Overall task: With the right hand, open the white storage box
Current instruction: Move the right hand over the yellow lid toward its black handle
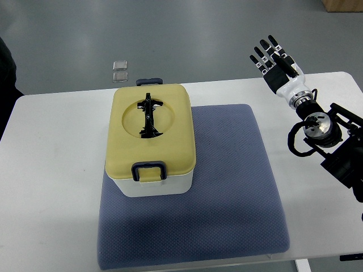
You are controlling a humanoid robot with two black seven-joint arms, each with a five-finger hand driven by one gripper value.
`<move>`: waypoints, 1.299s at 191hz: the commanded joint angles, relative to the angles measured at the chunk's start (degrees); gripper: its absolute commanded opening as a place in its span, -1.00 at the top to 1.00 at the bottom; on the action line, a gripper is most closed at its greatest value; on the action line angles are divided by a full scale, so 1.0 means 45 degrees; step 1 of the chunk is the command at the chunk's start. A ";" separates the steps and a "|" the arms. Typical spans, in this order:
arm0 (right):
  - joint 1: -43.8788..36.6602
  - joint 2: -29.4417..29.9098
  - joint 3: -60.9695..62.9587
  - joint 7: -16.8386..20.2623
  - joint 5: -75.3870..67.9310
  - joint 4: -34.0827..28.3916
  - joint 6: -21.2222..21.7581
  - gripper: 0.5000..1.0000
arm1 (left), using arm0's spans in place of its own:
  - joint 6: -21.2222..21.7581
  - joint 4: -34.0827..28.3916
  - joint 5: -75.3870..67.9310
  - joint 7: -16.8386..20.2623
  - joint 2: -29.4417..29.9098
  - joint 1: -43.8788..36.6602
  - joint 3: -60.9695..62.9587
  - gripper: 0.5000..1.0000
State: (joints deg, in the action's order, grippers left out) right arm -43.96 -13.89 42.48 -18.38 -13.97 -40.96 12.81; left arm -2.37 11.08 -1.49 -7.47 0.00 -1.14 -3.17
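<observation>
The yellow lid will come off in one piece when the robot lifts it, because dark latches sit at both the near and far edges.
The white storage box stands on the left part of a blue-grey mat. Its yellow lid is down, with a black handle folded flat in a round recess. A dark latch sits at the near edge and another latch at the far edge. My right hand hovers at the upper right, well away from the box, over the table's far edge. Its black fingers are spread and hold nothing. The left arm does not show.
The white table carries the mat. Two small clear squares lie on the grey floor beyond the table's far edge. A dark shape shows at the left edge. My right forearm crosses the table's right side.
</observation>
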 commanded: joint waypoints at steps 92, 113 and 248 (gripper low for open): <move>-0.1149 -0.0215 -0.0065 0.0099 0.2712 -0.0058 0.0064 -0.73 | 0.0019 -0.0002 0.0019 0.0176 0.0000 0.0059 -0.0291 -1.00; -0.2184 -0.0273 -0.0085 0.0119 0.6168 -0.0078 0.0084 -0.73 | 0.0019 0.0017 -0.0001 0.0156 0.0000 0.0059 -0.0291 -1.00; -0.6326 -0.1894 -0.4792 -0.1405 2.5820 -0.3496 -0.0404 -0.72 | 0.0000 0.0115 -0.0001 0.0078 0.0000 0.0117 -0.0272 -1.00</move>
State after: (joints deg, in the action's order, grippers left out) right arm -72.86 -22.68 21.10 -24.40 100.62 -56.30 12.98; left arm -2.38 11.57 -1.50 -7.13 0.00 -0.61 -4.39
